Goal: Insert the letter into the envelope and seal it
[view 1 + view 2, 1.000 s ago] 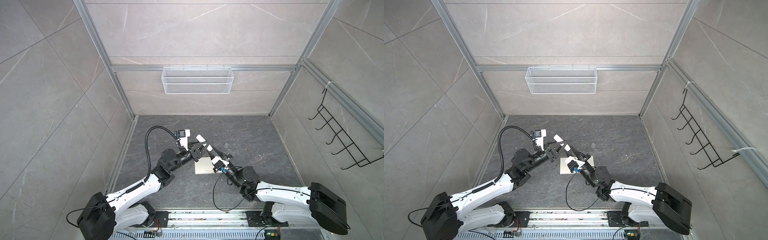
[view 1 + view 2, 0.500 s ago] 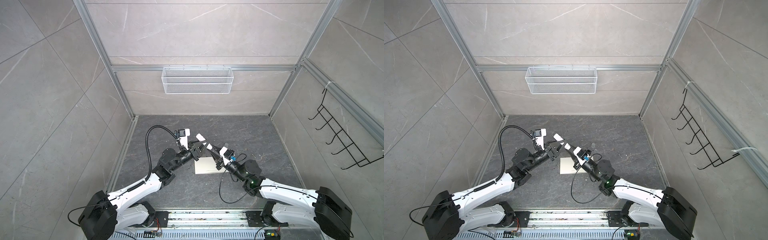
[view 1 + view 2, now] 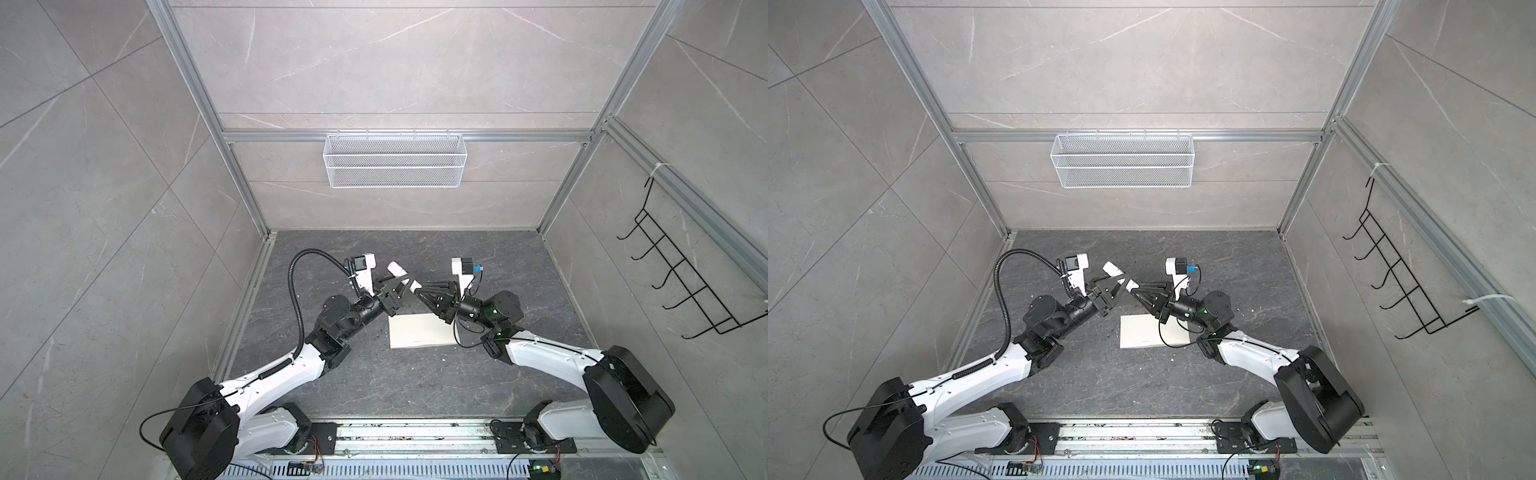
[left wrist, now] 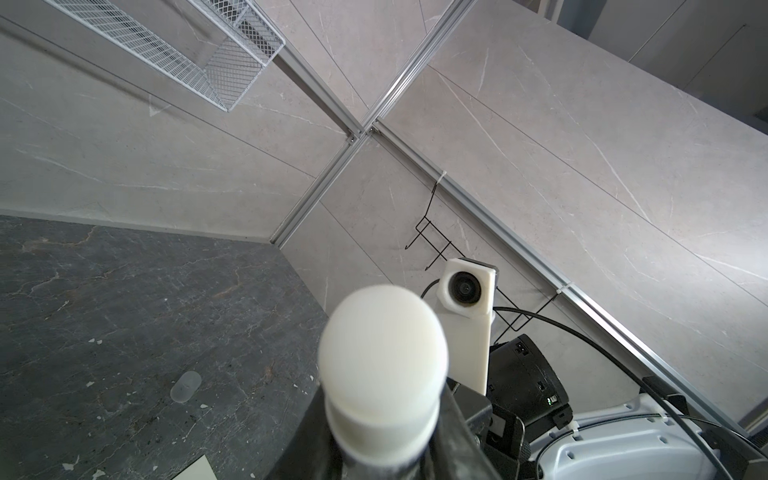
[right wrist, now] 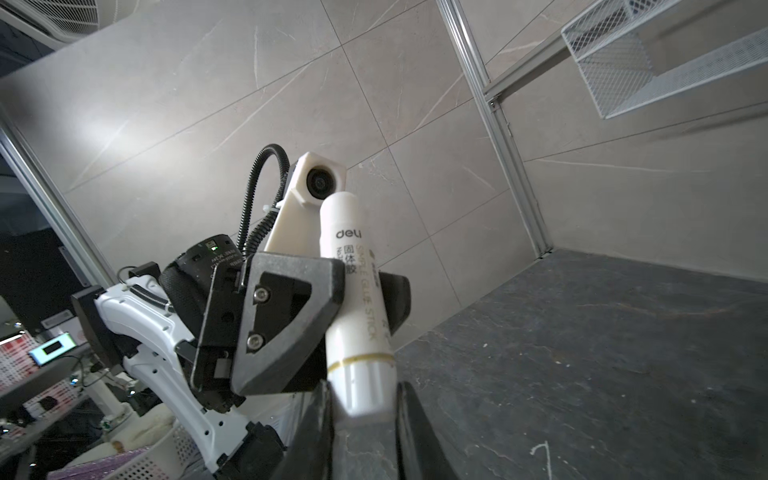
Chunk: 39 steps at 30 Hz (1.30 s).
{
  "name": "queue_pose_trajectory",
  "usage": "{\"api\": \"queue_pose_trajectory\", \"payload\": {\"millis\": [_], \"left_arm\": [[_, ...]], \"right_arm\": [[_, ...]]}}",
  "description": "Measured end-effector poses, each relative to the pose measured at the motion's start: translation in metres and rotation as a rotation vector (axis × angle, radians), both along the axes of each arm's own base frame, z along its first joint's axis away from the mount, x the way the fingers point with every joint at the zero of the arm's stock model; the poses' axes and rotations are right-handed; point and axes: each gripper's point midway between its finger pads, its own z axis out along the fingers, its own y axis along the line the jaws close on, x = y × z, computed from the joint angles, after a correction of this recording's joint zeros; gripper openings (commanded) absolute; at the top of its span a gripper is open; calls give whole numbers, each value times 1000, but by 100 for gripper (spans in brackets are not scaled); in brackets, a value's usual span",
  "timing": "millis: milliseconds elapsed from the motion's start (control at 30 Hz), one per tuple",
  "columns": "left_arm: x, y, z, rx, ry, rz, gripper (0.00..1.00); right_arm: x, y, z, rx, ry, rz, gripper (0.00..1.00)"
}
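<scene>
My right gripper is meeting the glue stick's banded end point(image 3: 414, 285) at an angle. It should open, turn in line with the glue stick and then grip that end point(image 5: 363, 388) straight on.
A white glue stick point(image 3: 400, 275) point(image 3: 1116, 273) hangs above the dark floor, and both grippers hold it. My left gripper point(image 3: 401, 286) point(image 4: 382, 419) is shut on its body, whose round end point(image 4: 382, 345) fills the left wrist view. From the opposite side my right gripper point(image 3: 419, 289) point(image 5: 363, 399) is shut on the banded end of the glue stick point(image 5: 359, 299). The cream-white envelope point(image 3: 417, 337) point(image 3: 1140, 332) lies flat on the floor under the right wrist, which covers one of its corners. The letter is not visible.
A small clear cap point(image 4: 185, 386) lies on the floor behind the grippers. A white wire basket point(image 3: 395, 166) hangs on the back wall and a black hook rack point(image 3: 681, 286) on the right wall. White flecks dot the floor point(image 3: 374, 386).
The right wrist has swung up and back from over the envelope, and its gripper now lies level at the stick's end. The left arm and the stick have barely moved.
</scene>
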Motion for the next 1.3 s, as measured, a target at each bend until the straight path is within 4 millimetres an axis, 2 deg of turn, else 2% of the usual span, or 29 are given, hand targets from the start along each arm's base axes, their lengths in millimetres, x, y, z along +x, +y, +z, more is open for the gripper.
{"api": "queue_pose_trajectory", "payload": {"millis": [67,133,233,333,433,567,733,833,1067,1300], "left_arm": [[0,1,1,-2,-2,4,0],[0,0,1,-3,-4,4,0],[0,0,0,1,-2,4,0],[-4,-3,-4,18,4,-14,0],[-7,-6,-7,31,15,-28,0],[-8,-6,-10,42,28,-31,0],[-9,-6,-10,45,32,-32,0],[-9,-6,-12,49,37,-32,0],[-9,-6,-12,51,39,-32,0],[-9,-6,-12,51,39,-32,0]], "right_arm": [[0,0,1,12,23,23,11],[0,0,1,14,27,33,21],[0,-1,1,-1,12,23,45],[6,-7,4,-43,-55,-74,63],[2,-14,10,-118,-198,-211,69],[-19,-10,8,-249,-464,-372,71],[-24,-4,-33,-437,-648,-507,70],[-21,-3,-44,-504,-721,-586,66],[-16,-16,-21,-484,-817,-766,57],[-19,-17,-11,-463,-847,-797,48]]}}
